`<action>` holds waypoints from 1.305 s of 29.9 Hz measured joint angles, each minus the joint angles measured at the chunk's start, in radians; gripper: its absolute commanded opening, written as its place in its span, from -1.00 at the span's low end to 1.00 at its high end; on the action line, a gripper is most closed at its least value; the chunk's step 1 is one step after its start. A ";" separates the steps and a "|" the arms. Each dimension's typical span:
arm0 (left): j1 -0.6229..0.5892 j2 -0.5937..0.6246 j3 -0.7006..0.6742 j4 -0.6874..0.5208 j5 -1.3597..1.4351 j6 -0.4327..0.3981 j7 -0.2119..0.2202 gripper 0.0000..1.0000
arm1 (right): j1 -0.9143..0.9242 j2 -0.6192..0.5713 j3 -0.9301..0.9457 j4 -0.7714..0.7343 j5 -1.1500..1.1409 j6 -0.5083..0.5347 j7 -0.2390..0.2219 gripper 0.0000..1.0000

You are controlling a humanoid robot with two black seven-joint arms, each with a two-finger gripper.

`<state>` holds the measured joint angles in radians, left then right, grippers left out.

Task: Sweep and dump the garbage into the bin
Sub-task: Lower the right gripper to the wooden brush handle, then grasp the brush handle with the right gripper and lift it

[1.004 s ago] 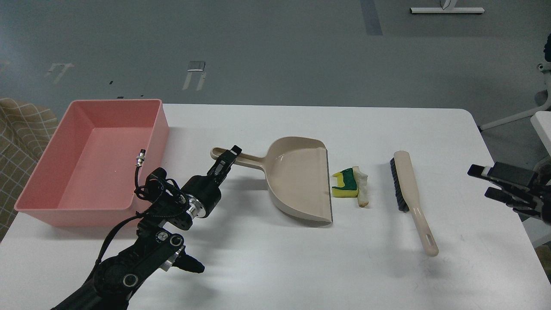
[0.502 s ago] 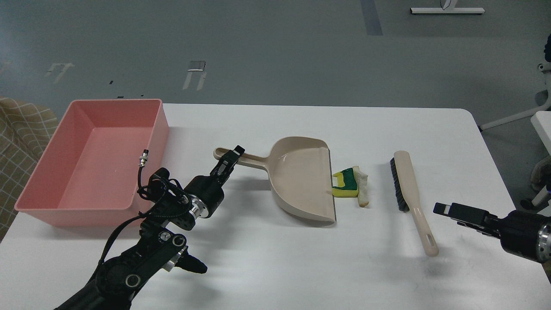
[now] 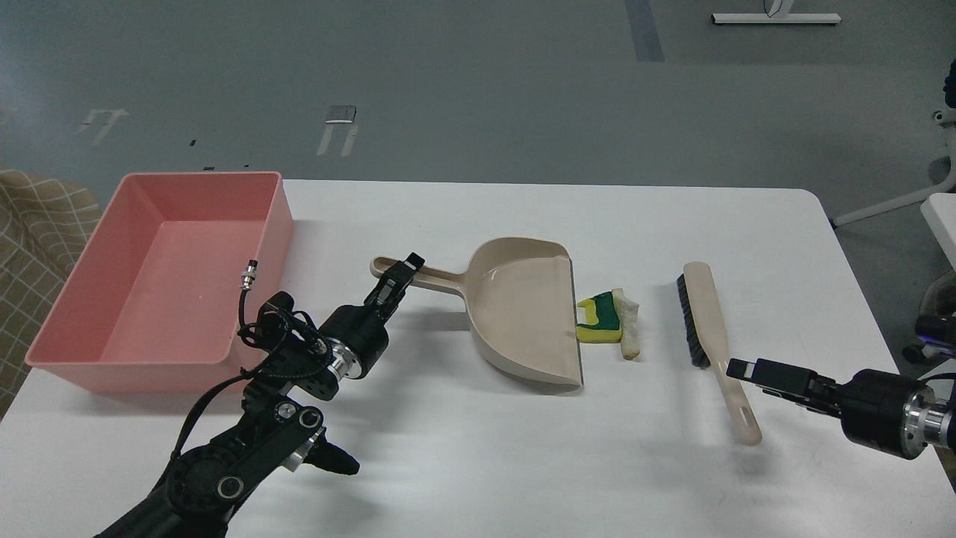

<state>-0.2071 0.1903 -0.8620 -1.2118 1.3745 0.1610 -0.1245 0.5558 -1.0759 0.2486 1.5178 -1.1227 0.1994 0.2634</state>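
Note:
The cream scrap (image 3: 628,326) is touching the yellow sponge piece (image 3: 600,319) at the edge of the dustpan, so both should slide in side by side when I sweep.
The garbage lies mid-table: a yellow sponge piece with a green layer (image 3: 600,323) and a cream scrap (image 3: 629,329) touching its right side. Both lie just off the lip of the beige dustpan (image 3: 523,314). My left gripper (image 3: 399,275) is shut on the dustpan's handle at its left end. The salmon-pink bin (image 3: 278,224) stands at the table's far left and is empty. A beige hand brush (image 3: 706,314) with dark bristles lies right of the garbage. My right gripper (image 3: 742,368) is low beside the brush's handle, fingers slightly apart, holding nothing.
The white table (image 3: 523,463) has its right edge close behind my right arm. A checked beige cloth (image 3: 37,224) lies left of the bin. A white chair base (image 3: 933,194) stands off the table at the right.
My right arm has swung in from the right edge and dropped to the brush handle. The left gripper nudged the dustpan slightly right, toward the garbage, then held still.

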 measured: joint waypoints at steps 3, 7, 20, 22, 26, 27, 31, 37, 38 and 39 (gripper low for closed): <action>0.000 0.000 0.000 0.000 0.000 -0.001 -0.001 -1.00 | -0.003 0.018 0.000 0.000 -0.005 0.000 -0.005 0.48; 0.000 0.001 0.000 0.001 0.000 -0.001 -0.001 -1.00 | -0.009 0.028 -0.001 0.000 -0.006 0.000 -0.013 0.48; -0.002 0.001 0.000 0.001 0.001 -0.001 -0.001 -1.00 | -0.027 0.030 -0.002 -0.002 -0.008 0.001 -0.025 0.08; -0.002 0.000 0.000 0.001 0.002 -0.001 -0.001 -1.00 | -0.027 0.030 -0.002 -0.001 -0.008 0.001 -0.032 0.03; -0.002 0.000 0.000 0.000 0.002 -0.001 0.000 -1.00 | -0.024 0.030 -0.001 0.001 -0.008 0.001 -0.047 -0.18; -0.002 0.001 0.000 0.000 0.002 -0.001 0.000 -1.00 | -0.024 0.030 0.000 0.001 -0.008 0.001 -0.050 -0.20; -0.002 0.001 0.000 0.000 0.002 -0.001 0.000 -1.00 | -0.021 0.030 0.001 0.008 -0.008 0.001 -0.059 -0.26; -0.001 0.001 0.000 0.000 0.002 0.000 -0.001 -1.00 | -0.016 0.035 0.003 0.028 -0.008 0.001 -0.092 -0.76; -0.001 0.000 0.000 0.000 0.002 0.000 -0.001 -1.00 | -0.016 0.037 0.003 0.029 -0.008 0.001 -0.094 -0.90; 0.000 0.000 0.000 0.000 0.002 0.000 -0.001 -1.00 | -0.016 0.039 0.003 0.030 -0.007 0.001 -0.095 -1.00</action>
<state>-0.2073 0.1905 -0.8620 -1.2115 1.3760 0.1607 -0.1255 0.5402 -1.0370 0.2512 1.5474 -1.1298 0.2001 0.1680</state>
